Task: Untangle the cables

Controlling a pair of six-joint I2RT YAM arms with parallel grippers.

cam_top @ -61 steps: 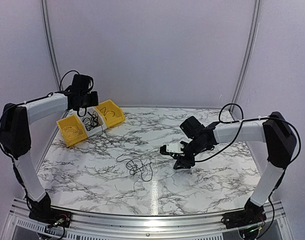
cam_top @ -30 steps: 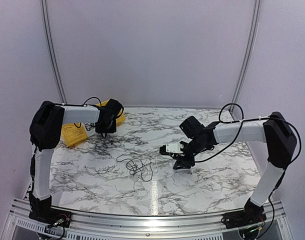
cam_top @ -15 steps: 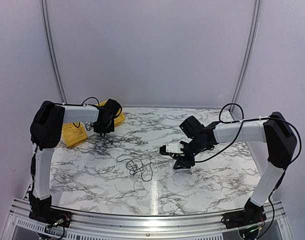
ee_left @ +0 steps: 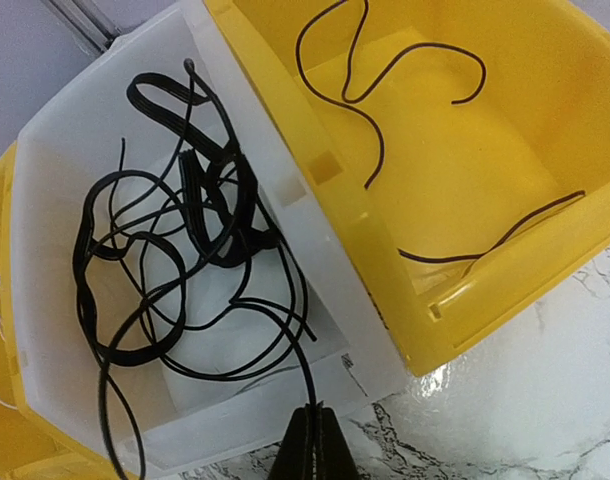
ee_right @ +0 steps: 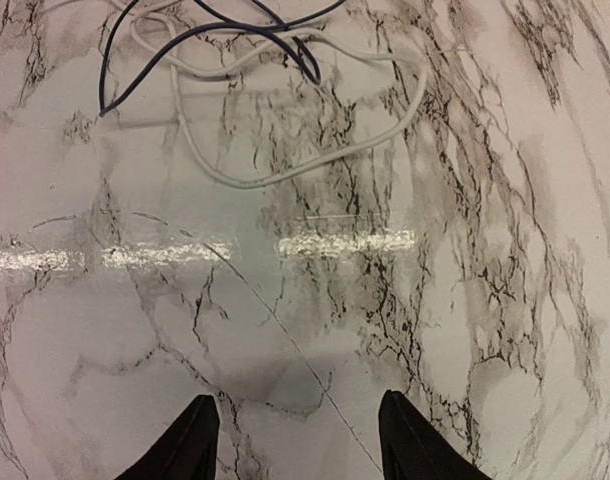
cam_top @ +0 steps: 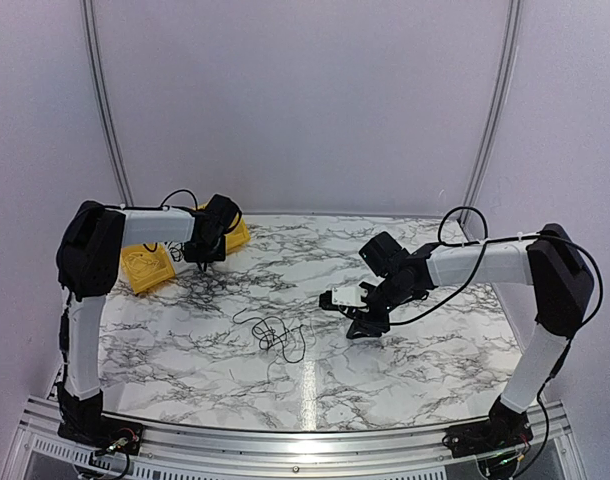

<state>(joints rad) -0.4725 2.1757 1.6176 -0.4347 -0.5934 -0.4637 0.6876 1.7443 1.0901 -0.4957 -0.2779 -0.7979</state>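
Observation:
The black cable in the robot's left gripper hangs over the white bin's front rim [ee_left: 307,382], so the robot should move the cable's end outward and put it down inside the bin [ee_left: 210,270].
A loose tangle of thin cables [cam_top: 275,332] lies on the marble table mid-front. In the right wrist view its dark strands [ee_right: 270,35] and a white strand [ee_right: 315,160] show at the top. My right gripper [cam_top: 363,326] is open and empty just right of the tangle, its fingertips [ee_right: 197,440] low over bare marble. My left gripper [cam_top: 200,260] is at the front of the bins. It is shut [ee_left: 318,415] on one black cable [ee_left: 303,350] that runs into a white bin [ee_left: 45,200] holding a heap of black cable [ee_left: 175,260].
A yellow bin [ee_left: 545,120] right of the white one holds thin black cable pieces [ee_left: 380,140]. Another yellow bin [cam_top: 145,268] sits at the far left. The bins stand at the table's back left corner, by the wall.
My left arm swung down from above the bins to their front edge and has since shifted slightly left. The right arm and the tangle have not moved.

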